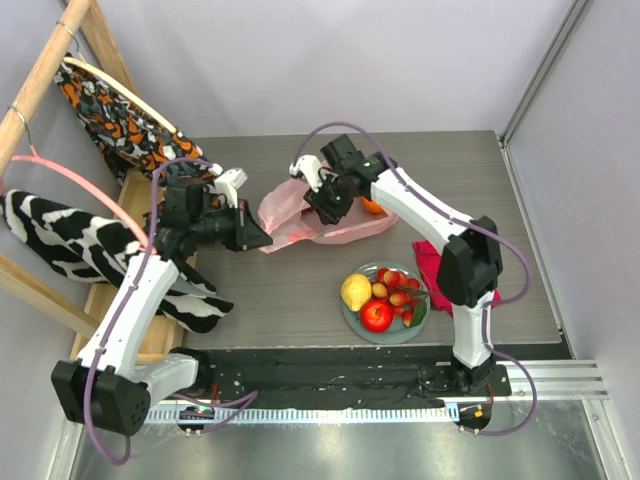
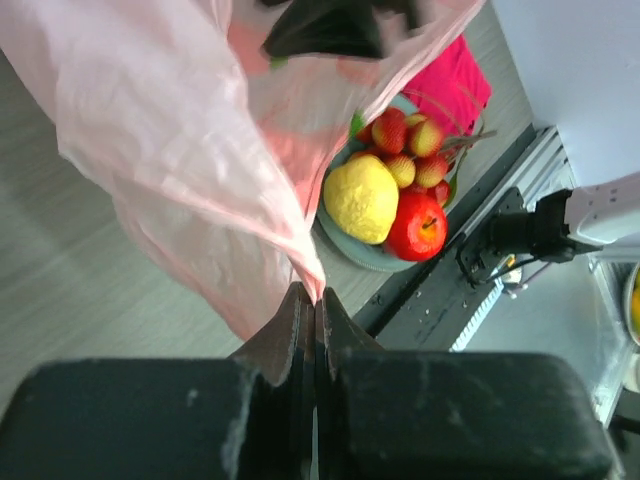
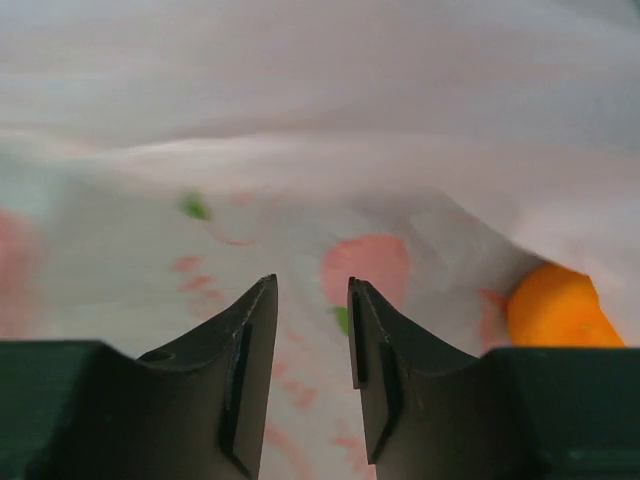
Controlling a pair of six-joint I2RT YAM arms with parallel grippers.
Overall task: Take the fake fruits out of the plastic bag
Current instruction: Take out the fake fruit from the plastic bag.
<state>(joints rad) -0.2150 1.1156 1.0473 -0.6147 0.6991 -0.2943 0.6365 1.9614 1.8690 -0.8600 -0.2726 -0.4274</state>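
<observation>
Next, my right gripper moves its fingers onto the orange fruit (image 1: 372,205) while my left gripper holds the bag's edge, since those fingers face film (image 3: 316,335) beside the fruit.
The pale-pink plastic bag (image 1: 300,215) lies on the table's middle. My left gripper (image 1: 262,238) is shut on its near-left edge; in the left wrist view the film (image 2: 170,130) runs down into the closed tips (image 2: 315,295). My right gripper (image 1: 325,205) is inside the bag's mouth, open, jaws (image 3: 312,290) a finger-width apart with only printed film (image 3: 300,150) behind them. To its right, an orange fruit (image 3: 555,310) sits in the bag (image 1: 371,206). A lemon (image 1: 356,291), red apple (image 1: 377,316) and lychees (image 1: 400,290) lie on the grey-green plate (image 1: 395,338).
A folded magenta cloth (image 1: 432,265) lies right of the plate. A wooden rack (image 1: 110,290) with patterned clothes (image 1: 120,125) stands along the left side. A black rail (image 1: 330,365) runs along the near edge. Walls close the back and right.
</observation>
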